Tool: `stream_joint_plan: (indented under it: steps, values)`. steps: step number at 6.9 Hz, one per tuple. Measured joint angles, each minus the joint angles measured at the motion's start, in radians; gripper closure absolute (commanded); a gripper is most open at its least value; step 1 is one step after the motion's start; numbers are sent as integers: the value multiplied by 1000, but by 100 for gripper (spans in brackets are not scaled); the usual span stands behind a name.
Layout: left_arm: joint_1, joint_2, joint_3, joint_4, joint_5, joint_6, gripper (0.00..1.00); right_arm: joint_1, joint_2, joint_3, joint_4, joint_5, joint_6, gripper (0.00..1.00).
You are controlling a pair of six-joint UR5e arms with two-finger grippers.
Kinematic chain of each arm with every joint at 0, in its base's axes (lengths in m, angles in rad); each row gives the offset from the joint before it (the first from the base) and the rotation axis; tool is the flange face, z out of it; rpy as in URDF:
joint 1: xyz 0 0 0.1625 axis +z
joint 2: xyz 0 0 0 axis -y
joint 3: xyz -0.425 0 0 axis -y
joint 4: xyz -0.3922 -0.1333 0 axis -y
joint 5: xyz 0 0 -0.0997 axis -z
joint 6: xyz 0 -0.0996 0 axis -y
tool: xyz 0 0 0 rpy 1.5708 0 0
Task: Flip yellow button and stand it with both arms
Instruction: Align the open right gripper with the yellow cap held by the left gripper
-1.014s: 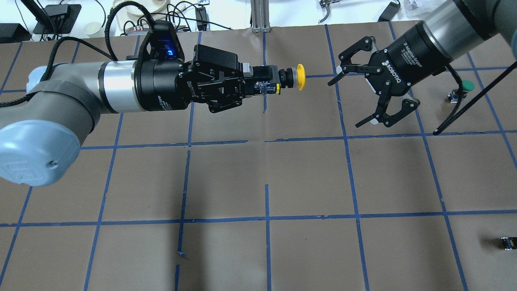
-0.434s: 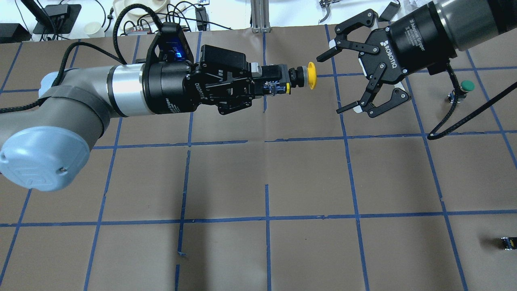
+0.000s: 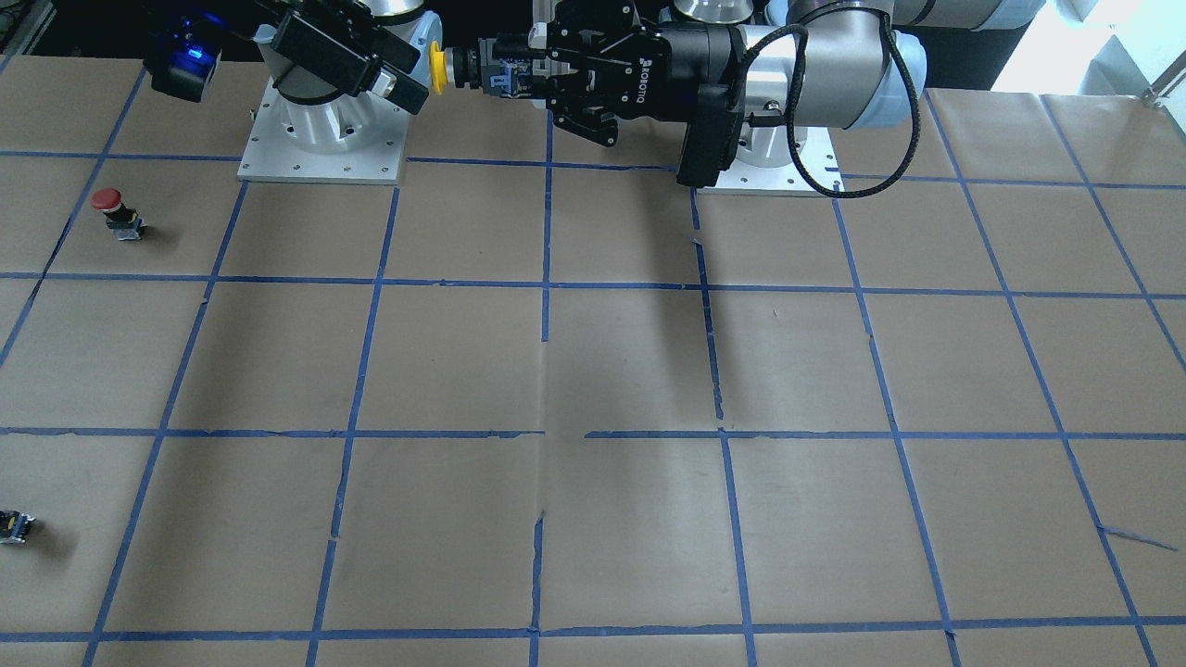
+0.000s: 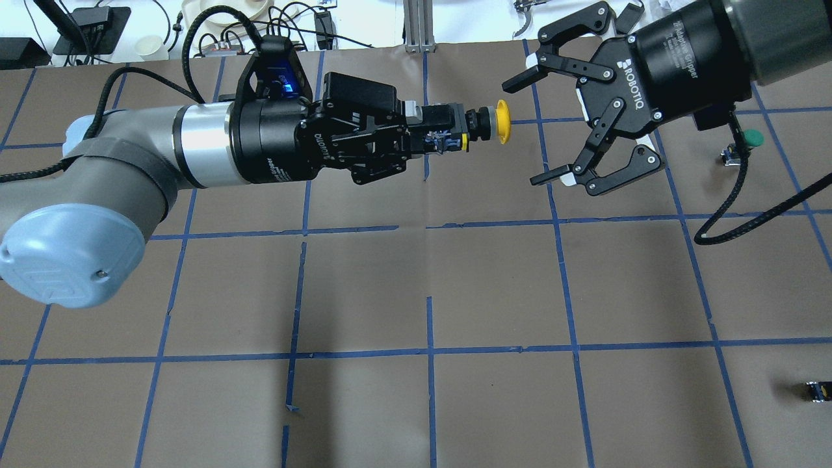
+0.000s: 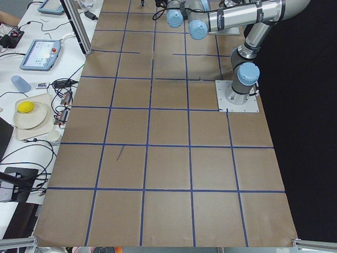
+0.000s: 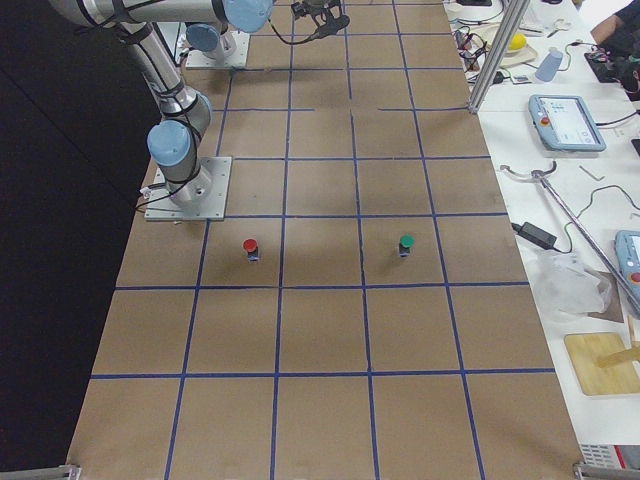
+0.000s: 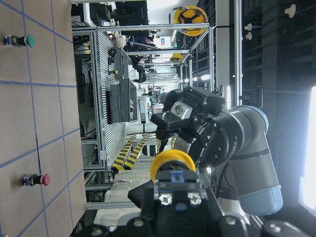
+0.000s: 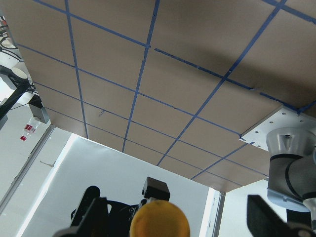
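Note:
The black and grey body will move along with the yellow cap when I carry the cap, because the cap is joined to the black neck through a grey collar.
The yellow button is held level in the air, its yellow cap pointing toward my right gripper. My left gripper is shut on its black and grey body. My right gripper is open, its jaws wide apart, just right of the cap and not touching it. In the front-facing view the cap sits between the left gripper and a right finger. The left wrist view shows the cap with the right gripper behind it. The right wrist view shows the cap between its spread fingers.
A green-capped button stands at the right of the table and a red-capped one nearer the robot's right base. The red-capped button lies at the right edge of the top view, its cap out of frame. The table is brown paper with blue tape lines.
My right gripper has moved up and to the left, closer to the yellow cap, staying open. My left gripper shifted slightly right with the button, then held still.

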State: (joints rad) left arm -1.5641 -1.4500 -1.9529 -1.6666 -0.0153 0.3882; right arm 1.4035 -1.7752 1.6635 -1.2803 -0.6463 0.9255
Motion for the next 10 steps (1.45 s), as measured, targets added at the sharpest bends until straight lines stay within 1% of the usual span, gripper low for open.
stream_joint_plan:
  steps: [2, 3, 6, 9, 10]
  values:
    - [0, 0, 1, -1, 0, 0, 98, 2, -8, 7, 12, 60, 25, 1]
    - [0, -1, 1, -1, 0, 0, 98, 3, -10, 9, 21, 73, 42, 1]
    - [-1, -1, 0, 0, 0, 0, 98, 4, -14, 10, 54, 81, 54, 9]
    - [-1, -2, -1, 1, 0, 1, 98, 6, -20, 11, 84, 89, 54, 9]
    - [-1, -2, -1, 1, 0, 1, 98, 6, -19, 11, 92, 100, 54, 11]
